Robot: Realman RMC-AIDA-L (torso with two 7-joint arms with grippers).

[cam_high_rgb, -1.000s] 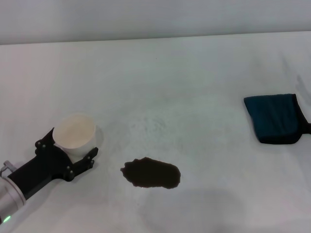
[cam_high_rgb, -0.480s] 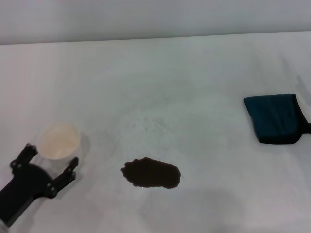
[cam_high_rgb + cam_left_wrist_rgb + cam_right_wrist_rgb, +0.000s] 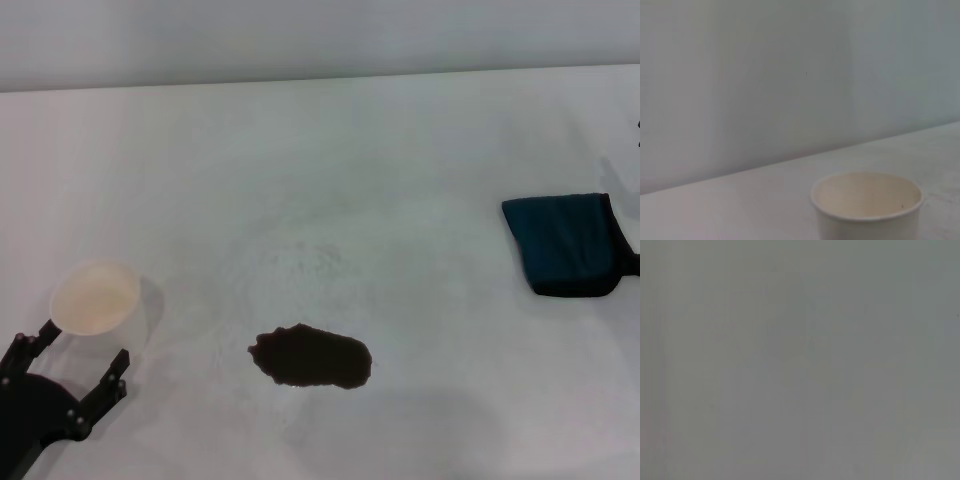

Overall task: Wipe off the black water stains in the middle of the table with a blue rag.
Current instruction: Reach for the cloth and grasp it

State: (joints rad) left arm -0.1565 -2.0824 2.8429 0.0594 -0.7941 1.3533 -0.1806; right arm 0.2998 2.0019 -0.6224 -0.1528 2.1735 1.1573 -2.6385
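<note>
Next, my right gripper picks up the rag (image 3: 565, 243), because the paper cup (image 3: 98, 308) is clear of the black water stain and the rag, which is blue, lies far from my left gripper.
The black water stain (image 3: 310, 357) is a dark oval blotch on the white table (image 3: 330, 180), near its front middle. The blue rag (image 3: 565, 245) lies flat at the far right, apart from the stain. My left gripper (image 3: 85, 345) is at the front left edge, its fingers on either side of the lower part of an upright cream paper cup (image 3: 95, 297). The cup also shows close up in the left wrist view (image 3: 867, 205). My right gripper is out of view, and the right wrist view shows only a plain grey surface.
A pale wall (image 3: 790, 75) rises behind the table's far edge. A small dark piece (image 3: 634, 263) sticks out beside the rag at the right edge of the head view.
My left gripper has moved left and back toward the front edge, taking the paper cup with it, away from the stain. The stain and rag have not moved.
</note>
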